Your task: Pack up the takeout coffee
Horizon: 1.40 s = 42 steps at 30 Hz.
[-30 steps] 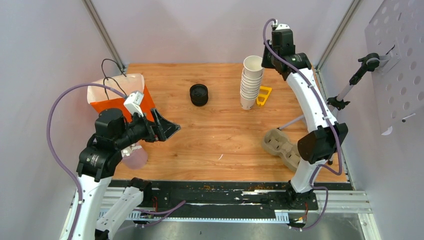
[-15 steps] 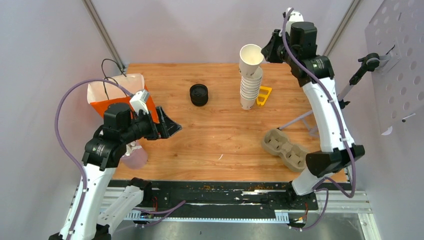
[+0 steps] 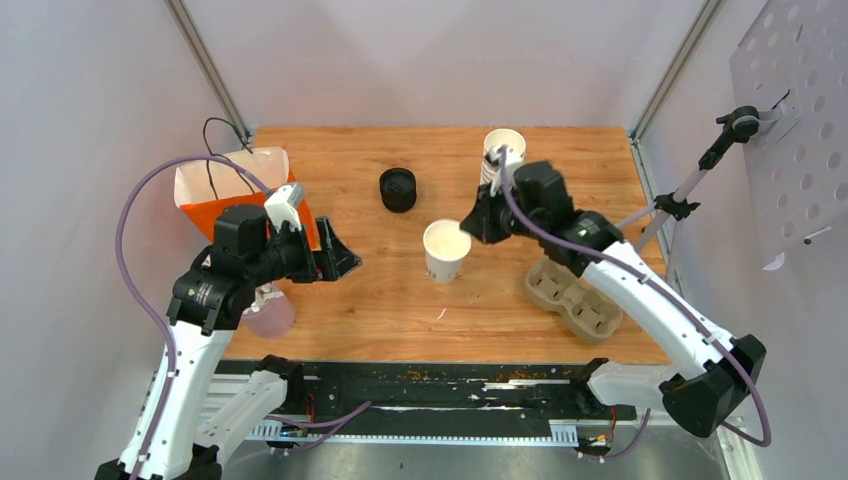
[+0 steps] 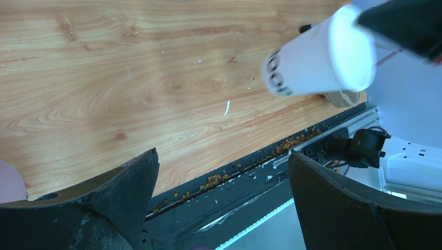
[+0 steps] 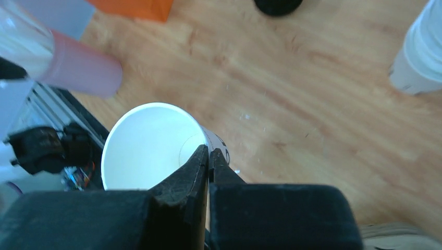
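Observation:
My right gripper is holding the white paper cup (image 3: 446, 252) with its opening up over open wood (image 3: 438, 312). It should keep lowering the cup until the cup's base stands flat, and then let go of the cup's rim.
The takeout coffee is out of view; no lidded cup shows. My right gripper (image 3: 473, 228) is shut on the rim of a single lidless white paper cup (image 3: 445, 248), holding it tilted over the middle of the table. In the right wrist view one finger is inside the cup (image 5: 146, 148) and the other outside, with the gripper (image 5: 208, 151) pinching its wall. My left gripper (image 3: 340, 258) is open and holds nothing, just right of the orange paper bag (image 3: 225, 195). In the left wrist view the gripper (image 4: 223, 152) faces the held cup (image 4: 318, 57).
A stack of black lids (image 3: 397, 189) sits at mid-back. The tall stack of nested white cups (image 3: 497, 145) stands behind my right arm. A pale pink cup (image 3: 270, 315) lies under my left arm. A cardboard cup carrier (image 3: 575, 295) rests at front right.
My right arm lifted the top cup off the nested stack and swung it forward and left to the table's middle. My left arm sank slightly and stayed open.

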Motion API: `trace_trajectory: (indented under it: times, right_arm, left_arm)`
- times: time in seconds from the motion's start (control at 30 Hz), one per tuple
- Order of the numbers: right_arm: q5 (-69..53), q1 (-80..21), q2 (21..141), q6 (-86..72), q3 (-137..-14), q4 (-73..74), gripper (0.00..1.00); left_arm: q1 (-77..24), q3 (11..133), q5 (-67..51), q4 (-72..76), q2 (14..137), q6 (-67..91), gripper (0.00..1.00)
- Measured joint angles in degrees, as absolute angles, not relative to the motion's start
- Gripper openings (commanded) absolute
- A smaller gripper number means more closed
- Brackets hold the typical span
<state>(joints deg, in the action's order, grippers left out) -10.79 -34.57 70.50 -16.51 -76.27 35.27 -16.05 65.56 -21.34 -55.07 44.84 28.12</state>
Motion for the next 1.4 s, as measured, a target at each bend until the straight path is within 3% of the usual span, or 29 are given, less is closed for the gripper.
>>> trace_trajectory:
  times: [0.27,0.7,0.77,0.9,1.07,1.27,1.4]
  right_arm:
    - [-9.93,-42.63,70.46,-18.50,-56.42,25.67,0.00]
    - [-4.89,-45.45,71.24,-17.72,-43.75,9.76,0.02]
    - [-3.81,-46.11,71.57,-17.15,-43.38,8.78,0.06]
    - [-2.37,-46.87,72.03,-16.14,-43.35,7.88,0.29]
    - [-0.19,-46.87,71.50,-15.94,-44.25,10.81,0.44]
    - [0.91,-46.87,66.22,-15.77,-49.25,19.07,0.55]
    - [0.91,-46.87,60.86,-14.85,-52.62,21.47,0.59]
  left_arm:
    - [-16.05,66.59,-21.30,-55.46,46.85,27.18,1.00]
    - [-16.05,74.08,-20.01,-53.34,60.47,22.63,0.92]
    - [-16.12,75.72,-19.20,-53.23,62.87,21.93,0.91]
    - [-16.19,79.40,-17.21,-52.66,67.51,20.62,0.88]
    - [-16.56,83.53,-13.52,-49.98,73.43,20.01,0.82]
    - [-16.95,88.44,-10.00,-46.59,82.13,20.38,0.74]
    - [-17.65,95.31,-7.38,-45.19,90.63,20.25,0.64]
